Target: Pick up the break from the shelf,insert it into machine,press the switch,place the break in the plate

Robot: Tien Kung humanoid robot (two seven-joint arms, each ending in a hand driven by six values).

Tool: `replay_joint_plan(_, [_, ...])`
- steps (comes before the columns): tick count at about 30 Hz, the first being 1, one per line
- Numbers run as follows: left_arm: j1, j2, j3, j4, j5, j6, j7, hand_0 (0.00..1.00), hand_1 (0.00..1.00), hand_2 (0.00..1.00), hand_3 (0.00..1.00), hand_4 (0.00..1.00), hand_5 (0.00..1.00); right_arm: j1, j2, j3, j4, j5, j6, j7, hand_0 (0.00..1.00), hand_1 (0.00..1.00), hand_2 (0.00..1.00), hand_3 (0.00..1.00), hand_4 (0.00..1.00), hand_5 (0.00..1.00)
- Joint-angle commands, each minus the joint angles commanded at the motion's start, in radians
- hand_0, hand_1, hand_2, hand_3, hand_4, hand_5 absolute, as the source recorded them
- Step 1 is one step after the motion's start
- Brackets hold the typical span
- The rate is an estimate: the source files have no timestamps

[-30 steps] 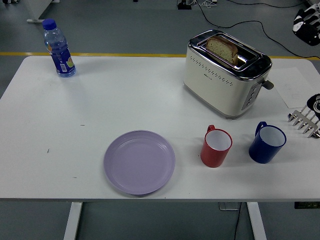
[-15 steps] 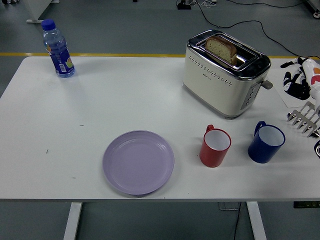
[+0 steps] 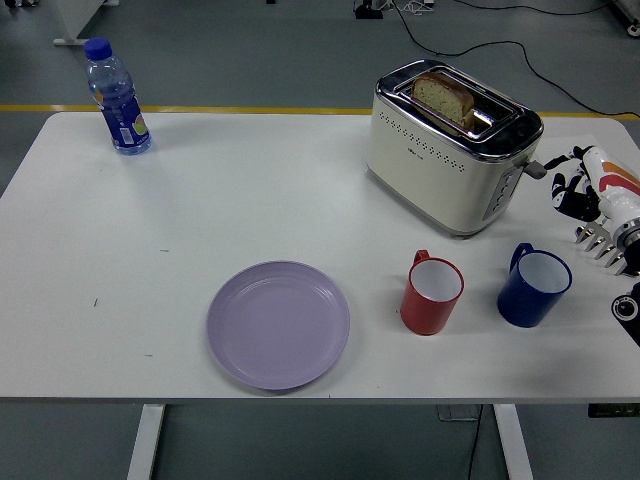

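My gripper is to lift the slice (image 3: 444, 99), which should come out in one piece and leave the toaster where it is, because the slice's top (image 3: 446, 82) sticks up above the toaster's slot.
A slice of bread (image 3: 446, 98) stands upright in the slot of the cream toaster (image 3: 440, 160) at the back right of the table. The toaster's lever switch (image 3: 534, 168) sticks out of its right end. My right hand (image 3: 572, 186) comes in from the right edge and hovers just right of that lever, a little apart from it, with its fingers loosely spread and nothing in them. A lilac plate (image 3: 278, 323) lies bare near the front edge. The wire shelf rack (image 3: 603, 246) stands at the right edge, partly behind my forearm.
A red mug (image 3: 432, 293) and a blue mug (image 3: 534, 286) stand in front of the toaster, between it and the table's front edge. A blue water bottle (image 3: 118, 97) stands at the far left corner. A sheet of paper (image 3: 590, 165) lies under my hand.
My right hand has come down from the top right corner and moved left, ending beside the toaster's lever. The bread, plate and mugs have stayed put.
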Motion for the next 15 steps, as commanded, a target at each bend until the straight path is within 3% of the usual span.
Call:
replay_joint_plan(11, [-0.008,-0.001,0.011,0.0,-0.019,0.001,-0.002,0.682,0.693,0.689,0.561,0.282,0.875,0.023,0.027,-0.004,-0.044,-0.004,-0.004,0.0,0.12,0.017,0.161,0.594,0.388,0.002])
replay_joint_plan(15, [-0.01,-0.002,0.009,0.0,-0.013,0.0,-0.001,0.68,0.694,0.688,0.56,0.282,0.875,0.034,0.056,0.002,-0.075,-0.012,-0.005,0.0,0.12,0.017,0.161,0.592,0.387,0.002])
